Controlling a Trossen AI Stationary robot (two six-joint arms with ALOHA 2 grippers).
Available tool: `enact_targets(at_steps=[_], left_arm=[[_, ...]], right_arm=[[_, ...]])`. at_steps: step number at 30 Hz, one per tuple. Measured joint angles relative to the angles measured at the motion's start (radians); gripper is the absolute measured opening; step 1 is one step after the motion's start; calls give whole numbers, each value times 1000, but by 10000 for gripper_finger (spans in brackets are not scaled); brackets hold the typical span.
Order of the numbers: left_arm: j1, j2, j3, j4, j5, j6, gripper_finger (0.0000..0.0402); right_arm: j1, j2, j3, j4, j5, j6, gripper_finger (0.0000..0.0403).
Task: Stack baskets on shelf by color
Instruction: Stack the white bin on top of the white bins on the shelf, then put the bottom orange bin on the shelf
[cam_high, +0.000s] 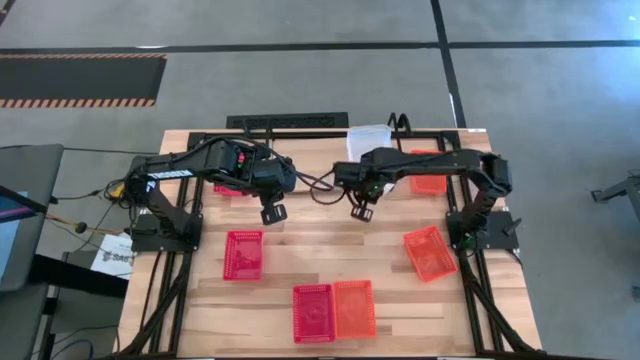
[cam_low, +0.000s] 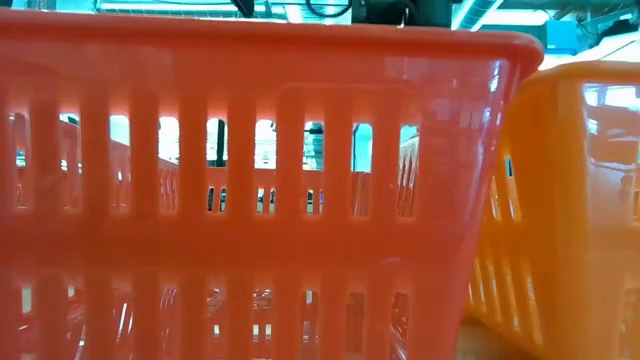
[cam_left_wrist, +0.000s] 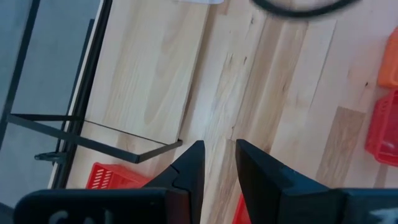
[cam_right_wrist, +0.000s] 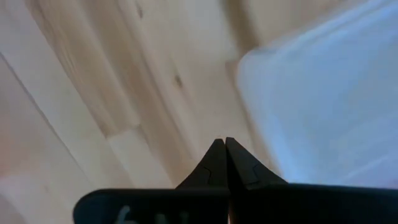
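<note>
Open wood (cam_high: 362, 252) lies between my right gripper and the orange basket at the near edge. I still need to go on moving to that basket before my fingers are above its far rim (cam_high: 352, 283).
Both grippers hang over the bare middle of the table, touching nothing. My left gripper (cam_high: 273, 212) (cam_left_wrist: 219, 155) is open with wood and a bit of a red basket showing between its fingers. My right gripper (cam_high: 361, 212) (cam_right_wrist: 224, 144) is shut and points down beside a clear basket (cam_right_wrist: 323, 106) (cam_high: 368, 140). A red basket (cam_high: 244, 254) and an orange one (cam_high: 429, 252) lie flat on the wood. Another red basket (cam_high: 313, 312) (cam_low: 250, 180) and an orange one (cam_high: 354, 308) (cam_low: 570, 200) sit side by side at the near edge. The shelf's thin black rods (cam_left_wrist: 93, 132) run beside a red basket (cam_left_wrist: 115, 177) (cam_high: 230, 188).
One more orange basket (cam_high: 428, 172) sits at the far right under my right arm. Black frame tubes (cam_high: 480, 300) run along both sides of the table. A cable (cam_high: 318, 185) hangs between the arms. Bare wood lies between the two grippers.
</note>
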Motion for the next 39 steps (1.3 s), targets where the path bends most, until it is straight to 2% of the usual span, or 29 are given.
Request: enact_targets(at_steps=[6, 13, 18, 24, 31, 39], left_arm=[[0, 0, 0, 0, 0, 0, 80], [0, 0, 0, -1, 0, -25, 80], [0, 0, 0, -10, -2, -26, 80], [0, 0, 0, -11, -2, -17, 80], [0, 0, 0, -12, -2, -18, 80], [-13, 0, 0, -18, 23, 6, 80]], right_arm=[[1, -87, 0, 49, 6, 16, 1], [68, -212, 0, -8, 6, 211, 1], [141, -290, 1, -143, 5, 413, 1], [218, -319, 0, -347, 4, 645, 11], [291, -282, -14, -294, -23, 709, 37], [361, -178, -12, 35, -77, 606, 32]])
